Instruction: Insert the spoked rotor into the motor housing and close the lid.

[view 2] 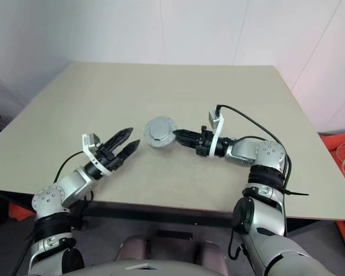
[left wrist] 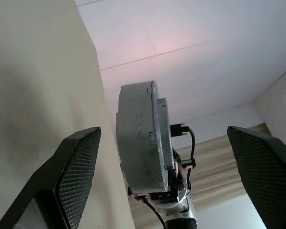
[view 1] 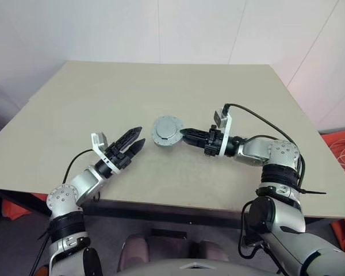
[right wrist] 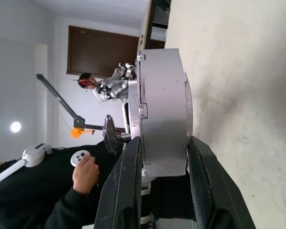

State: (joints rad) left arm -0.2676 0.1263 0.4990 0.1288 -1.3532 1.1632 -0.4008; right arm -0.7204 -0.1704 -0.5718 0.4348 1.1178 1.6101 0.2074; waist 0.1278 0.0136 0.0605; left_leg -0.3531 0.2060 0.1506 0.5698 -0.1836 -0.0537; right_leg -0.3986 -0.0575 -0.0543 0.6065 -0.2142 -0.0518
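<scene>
The lid (left wrist: 163, 126) lies flush along the motor housing's rim (left wrist: 155, 138), so the lid will stay in place and come along when I carry the motor housing.
A round grey motor housing (view 1: 168, 132) hangs just over the middle of the table, pale flat face up. My right gripper (view 1: 183, 134) is shut on its right rim. In the right wrist view the fingers (right wrist: 126, 191) clamp a thick grey shell, the motor housing (right wrist: 167, 119), on the table side. The lid (right wrist: 139, 95), a thinner disc, lies flush on its other face. The same stack appears in the left wrist view as housing (left wrist: 138, 138) and lid (left wrist: 162, 129). The spoked rotor is hidden. My left gripper (view 1: 137, 138) stands open just left of the housing, apart from it.
The beige table (view 1: 161, 86) runs wide behind and to both sides of the arms, and its front edge (view 1: 178, 204) lies close under them. A black cable (view 1: 259, 118) loops over my right wrist. A person's hand with a white controller (right wrist: 83, 164) shows in the right wrist view.
</scene>
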